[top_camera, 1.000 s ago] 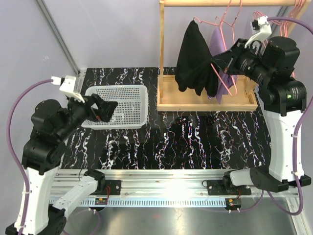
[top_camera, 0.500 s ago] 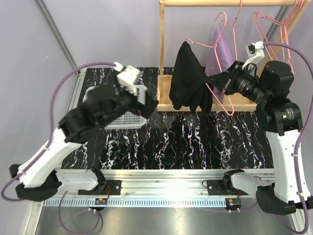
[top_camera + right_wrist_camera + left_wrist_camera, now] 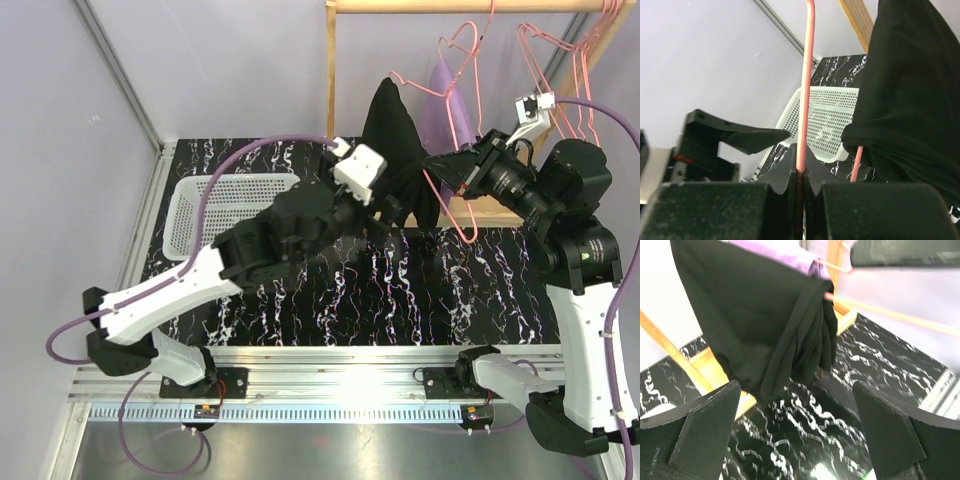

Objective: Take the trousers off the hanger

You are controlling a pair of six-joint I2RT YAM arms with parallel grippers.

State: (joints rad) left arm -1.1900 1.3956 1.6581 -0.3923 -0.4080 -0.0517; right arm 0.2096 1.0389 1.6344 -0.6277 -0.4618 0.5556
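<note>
The left gripper's open fingers are lined up with the black trousers' lower end (image 3: 772, 387) as it hangs, so the robot should keep moving them in until they are on both sides of the cloth (image 3: 785, 357), then close them.
The black trousers (image 3: 393, 135) hang folded over a pink wire hanger (image 3: 425, 88) in front of the wooden rack. The light purple trousers (image 3: 440, 100) hang just behind them. My right gripper (image 3: 442, 168) is shut on the hanger's lower wire (image 3: 807, 75), with the black trousers (image 3: 910, 85) just to its left. My left gripper (image 3: 385, 212) is open and empty, just below and in front of the black trousers' lower edge. In the left wrist view the black trousers (image 3: 775, 315) hang above my open gripper (image 3: 800, 440), with purple cloth (image 3: 785, 252) at the top.
A white perforated basket (image 3: 215, 200) lies at the back left of the table and also shows in the right wrist view (image 3: 830, 125). The wooden rack (image 3: 330, 100) has a tray-like base (image 3: 705, 365). More empty pink hangers (image 3: 545, 60) hang at the right.
My left arm has swung from above the basket across to the right, up to the black trousers. My right gripper has drawn the hanger with the trousers a little forward.
</note>
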